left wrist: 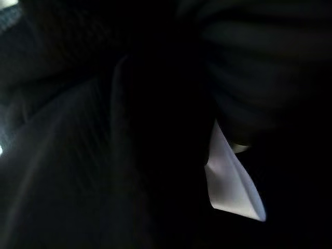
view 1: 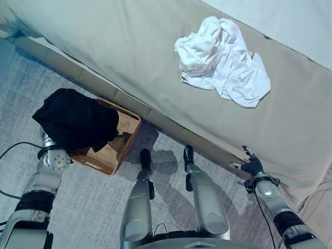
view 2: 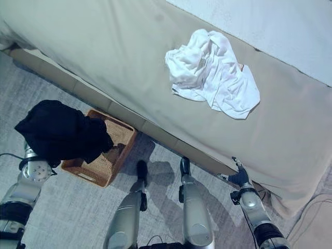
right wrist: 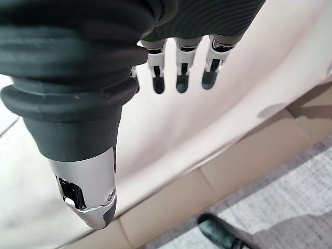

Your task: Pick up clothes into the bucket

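A bunched mound runs into a flatter spread in the crumpled white garment. I will therefore expect another white garment there when I pick it up.
A black garment hangs bunched over the left end of a woven brown basket on the carpet. It drapes over my left hand, whose wrist rises beneath it, so the fingers are hidden. Up close the dark cloth shows a white label. A crumpled white garment lies on the beige bed, far from both hands. My right hand is open with straight fingers, holding nothing, at the bed's front edge.
The beige bed runs diagonally across the view, with its tan base panel just behind the basket. Grey carpet lies in front of it. A pale sheet covers the far right corner.
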Tool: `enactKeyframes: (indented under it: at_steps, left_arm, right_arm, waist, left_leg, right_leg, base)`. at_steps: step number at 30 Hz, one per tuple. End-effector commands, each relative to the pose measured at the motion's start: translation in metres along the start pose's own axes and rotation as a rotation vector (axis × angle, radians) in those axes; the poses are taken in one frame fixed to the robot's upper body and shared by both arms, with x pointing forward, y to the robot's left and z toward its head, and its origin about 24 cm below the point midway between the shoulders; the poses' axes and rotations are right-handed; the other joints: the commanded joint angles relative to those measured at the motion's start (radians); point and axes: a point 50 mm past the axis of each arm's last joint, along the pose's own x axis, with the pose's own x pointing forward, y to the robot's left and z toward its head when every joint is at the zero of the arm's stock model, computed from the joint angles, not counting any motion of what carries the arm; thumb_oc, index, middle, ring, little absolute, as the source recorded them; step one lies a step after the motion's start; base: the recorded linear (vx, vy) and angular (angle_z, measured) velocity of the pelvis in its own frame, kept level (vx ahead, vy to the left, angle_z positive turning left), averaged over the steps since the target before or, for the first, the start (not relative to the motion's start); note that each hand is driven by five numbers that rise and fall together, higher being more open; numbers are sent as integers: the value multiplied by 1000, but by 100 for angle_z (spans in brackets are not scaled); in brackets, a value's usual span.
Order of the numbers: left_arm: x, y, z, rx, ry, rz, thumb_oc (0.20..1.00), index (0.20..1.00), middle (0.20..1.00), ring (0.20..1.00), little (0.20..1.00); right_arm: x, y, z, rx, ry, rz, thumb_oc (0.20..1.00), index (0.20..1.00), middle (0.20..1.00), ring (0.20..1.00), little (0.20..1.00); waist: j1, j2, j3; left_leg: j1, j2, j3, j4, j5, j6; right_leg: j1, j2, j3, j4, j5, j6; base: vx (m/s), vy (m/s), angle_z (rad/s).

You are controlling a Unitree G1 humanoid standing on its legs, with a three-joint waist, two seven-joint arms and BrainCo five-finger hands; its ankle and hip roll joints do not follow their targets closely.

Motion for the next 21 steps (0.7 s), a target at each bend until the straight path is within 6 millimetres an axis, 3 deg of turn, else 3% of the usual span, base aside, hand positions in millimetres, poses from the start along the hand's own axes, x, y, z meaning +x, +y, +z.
enactKeyframes:
  at_steps: [1, 7, 8, 9, 21]
  left_arm:
    - [7, 25, -4, -30, 20, 93, 200, 200, 200, 200, 200]
    - [11, 31, -11, -70, 88, 127, 200, 200, 200, 200, 200]
    - [13, 32, -10, -73, 89, 132, 200, 200, 200, 200, 200]
    - [16, 35, -5, -76, 76, 142, 200, 200, 200, 200, 200]
    - [32, 63, 12, -62, 25, 217, 200, 200, 200, 200, 200]
  right_arm:
    - [-4, -2, 7, 3, -69, -2, 1000, 1000, 1000, 1000, 1000]
    - [1, -8, 26, 38, -144, -27, 1000, 1000, 1000, 1000, 1000]
    - [0, -10, 27, 41, -151, -32, 1000, 1000, 1000, 1000, 1000]
    - [0, -11, 27, 48, -153, -42, 1000, 1000, 1000, 1000, 1000]
    - [-1, -12, 28, 98, -155, -69, 1000, 1000, 1000, 1000, 1000]
  waist:
    - [-16, -42, -8]
    - [-19, -64, 1]
    - [-18, -68, 1]
    - [-17, -71, 1]
    - [-10, -108, 1]
  left_leg:
    - [-123, -53, -37, 225, -101, 49]
    - [-318, -46, -64, 408, -155, 52]
    - [-331, -44, -69, 443, -198, 49]
    - [-363, -42, -73, 474, -208, 48]
    - [-563, -50, -118, 599, -238, 58]
  right_leg:
    - [-49, -39, 5, 76, -6, 25]
    - [-218, -37, -1, 243, -56, 16]
    - [-228, -37, 0, 279, -94, 20]
    - [-257, -39, -5, 309, -103, 19]
    - [-436, -52, -44, 429, -138, 13]
  base:
    - [-59, 41, -1]
    - [-37, -4, 6]
    - [45, -24, 8]
    - [44, -26, 10]
    - [-16, -5, 9]
